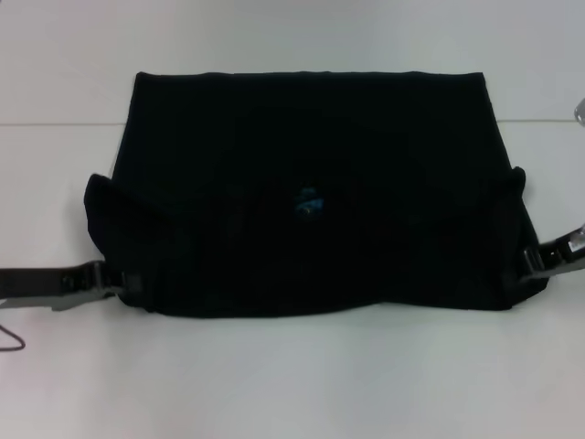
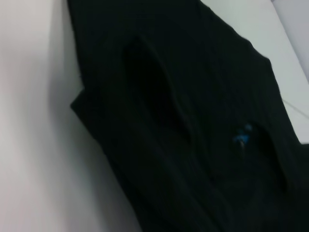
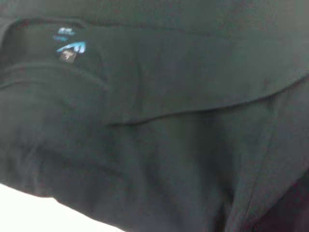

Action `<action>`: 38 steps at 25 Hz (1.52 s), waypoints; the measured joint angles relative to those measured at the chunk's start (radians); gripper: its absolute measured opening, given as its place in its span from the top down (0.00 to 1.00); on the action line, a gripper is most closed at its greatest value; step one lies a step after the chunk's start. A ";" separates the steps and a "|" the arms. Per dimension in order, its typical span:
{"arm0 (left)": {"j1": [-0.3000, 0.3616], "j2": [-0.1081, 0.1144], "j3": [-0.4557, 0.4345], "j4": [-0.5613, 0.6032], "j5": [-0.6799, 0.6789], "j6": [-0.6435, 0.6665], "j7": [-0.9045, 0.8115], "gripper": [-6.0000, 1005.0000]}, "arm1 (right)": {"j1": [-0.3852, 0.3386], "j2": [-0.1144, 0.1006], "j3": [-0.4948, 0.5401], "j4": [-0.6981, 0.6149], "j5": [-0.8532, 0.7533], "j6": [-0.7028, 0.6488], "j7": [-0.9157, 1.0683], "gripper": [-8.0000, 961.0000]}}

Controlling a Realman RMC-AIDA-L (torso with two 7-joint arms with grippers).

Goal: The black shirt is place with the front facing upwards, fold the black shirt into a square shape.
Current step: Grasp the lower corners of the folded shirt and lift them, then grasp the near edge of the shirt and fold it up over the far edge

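The black shirt buckles next to my left gripper, so both grippers need to pull the shirt's near corners toward me first and then carry them to the shirt's far edge.
The black shirt lies folded into a wide rectangle on the white table. Its small blue neck label shows at the middle, and no chest lettering is visible. My left gripper is shut on the shirt's near left corner, low at the table. My right gripper is shut on the near right corner. Both side edges of the shirt stand slightly raised by the grippers. The left wrist view shows the cloth and label close up. The right wrist view shows the same cloth and label.
A seam line crosses the table behind the shirt's far part. A thin cable lies at the near left edge. A small shiny object sits at the far right edge.
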 joint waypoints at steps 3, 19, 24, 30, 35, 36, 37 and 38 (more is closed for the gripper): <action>-0.002 0.009 -0.025 0.007 0.041 0.099 -0.004 0.97 | -0.013 -0.010 -0.001 -0.033 -0.001 -0.076 -0.037 0.95; -0.002 0.021 -0.033 0.038 0.348 0.610 0.000 0.97 | -0.114 -0.047 -0.001 -0.017 -0.064 -0.449 -0.316 0.93; 0.001 0.017 -0.011 0.041 0.369 0.616 0.001 0.97 | -0.127 -0.042 0.013 0.008 -0.074 -0.462 -0.329 0.92; -0.030 0.032 -0.052 0.035 0.322 0.617 0.006 0.97 | -0.117 -0.045 0.151 0.051 -0.035 -0.465 -0.328 0.91; -0.067 0.065 -0.184 0.032 0.272 0.586 -0.004 0.97 | -0.106 -0.085 0.363 0.107 0.057 -0.440 -0.289 0.91; -0.076 0.076 -0.227 0.034 0.264 0.563 -0.009 0.97 | -0.106 -0.100 0.402 0.132 0.094 -0.425 -0.274 0.90; -0.082 0.083 -0.258 0.034 0.258 0.538 -0.012 0.97 | -0.105 -0.114 0.431 0.154 0.127 -0.410 -0.263 0.90; -0.087 0.089 -0.287 0.034 0.251 0.513 -0.015 0.97 | -0.108 -0.124 0.454 0.168 0.166 -0.390 -0.253 0.90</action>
